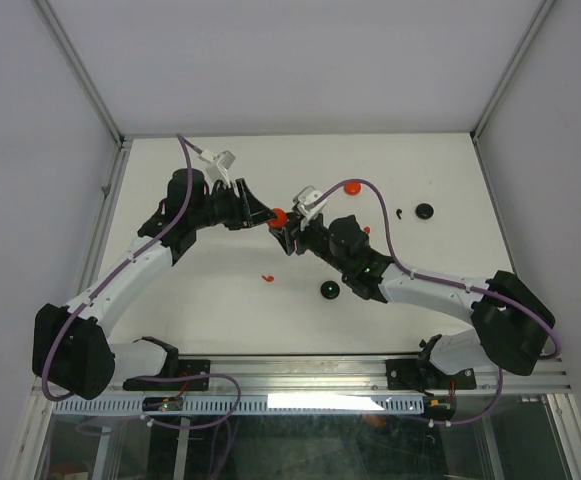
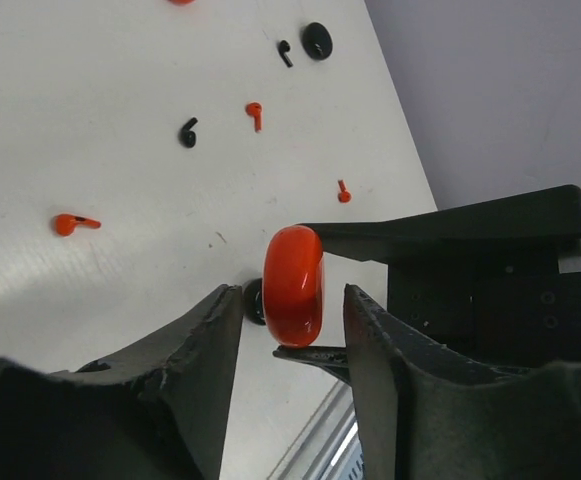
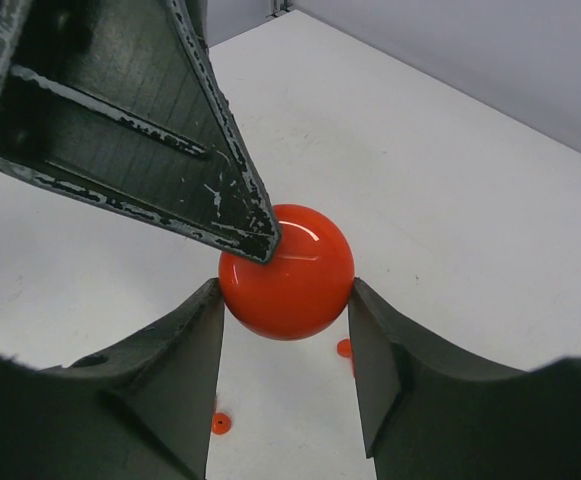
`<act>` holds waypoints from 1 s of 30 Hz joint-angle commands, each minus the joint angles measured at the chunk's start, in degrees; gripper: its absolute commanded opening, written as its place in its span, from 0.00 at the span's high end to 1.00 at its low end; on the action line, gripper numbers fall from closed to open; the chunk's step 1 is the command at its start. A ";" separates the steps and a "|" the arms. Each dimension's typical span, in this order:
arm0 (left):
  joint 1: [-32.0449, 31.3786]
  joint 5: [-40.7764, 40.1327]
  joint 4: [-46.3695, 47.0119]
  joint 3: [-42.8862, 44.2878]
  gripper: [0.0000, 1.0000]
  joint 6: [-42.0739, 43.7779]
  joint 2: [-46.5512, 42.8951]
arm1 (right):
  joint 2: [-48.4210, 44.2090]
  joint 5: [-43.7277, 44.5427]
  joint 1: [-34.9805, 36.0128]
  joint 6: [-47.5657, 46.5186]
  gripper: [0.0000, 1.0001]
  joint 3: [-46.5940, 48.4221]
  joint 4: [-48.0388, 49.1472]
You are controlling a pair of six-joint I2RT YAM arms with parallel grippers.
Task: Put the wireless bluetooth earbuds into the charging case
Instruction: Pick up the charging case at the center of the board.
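Observation:
The charging case is pinched across its rim [image 3: 347, 272] by my right gripper, so my left gripper should hold the case while my right gripper turns to grip the case's flat sides [image 3: 288, 288].
A round red charging case [image 1: 279, 214] hangs above the middle of the table where the two arms meet. My right gripper [image 3: 283, 292] is shut on the case [image 3: 288, 275], its jaws pressing the rim from both sides. My left gripper [image 2: 293, 296] straddles the same case [image 2: 293, 285] edge-on, with a narrow gap at each finger, so it is open. Loose earbuds lie on the table: a red one [image 2: 75, 222], a black one [image 2: 188, 132], another red [image 2: 255, 114] and another black [image 2: 285, 52].
A black disc [image 1: 328, 290] lies in front of the right arm, a red disc [image 1: 352, 187] and a black disc [image 1: 425, 211] further back right. A red earbud [image 1: 267, 277] lies mid-table. White walls and a metal frame bound the table.

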 commanded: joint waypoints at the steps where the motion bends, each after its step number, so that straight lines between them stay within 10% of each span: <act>1: 0.48 7.01 6.22 -0.48 0.57 -2.10 1.08 | -2.90 -0.62 0.51 -0.50 0.60 -0.42 5.72; 13: 0.49 12.77 10.29 -0.87 0.98 -0.22 1.82 | -4.77 -3.02 0.50 0.86 0.52 -1.22 5.66; 20: 0.43 11.03 6.73 1.00 1.00 12.47 -2.50 | -9.03 -7.76 -0.93 1.84 0.23 0.30 -3.50; 30: 0.42 15.43 3.00 1.80 1.00 33.44 -8.89 | -13.47 -7.76 -10.35 1.85 0.22 3.15 -12.90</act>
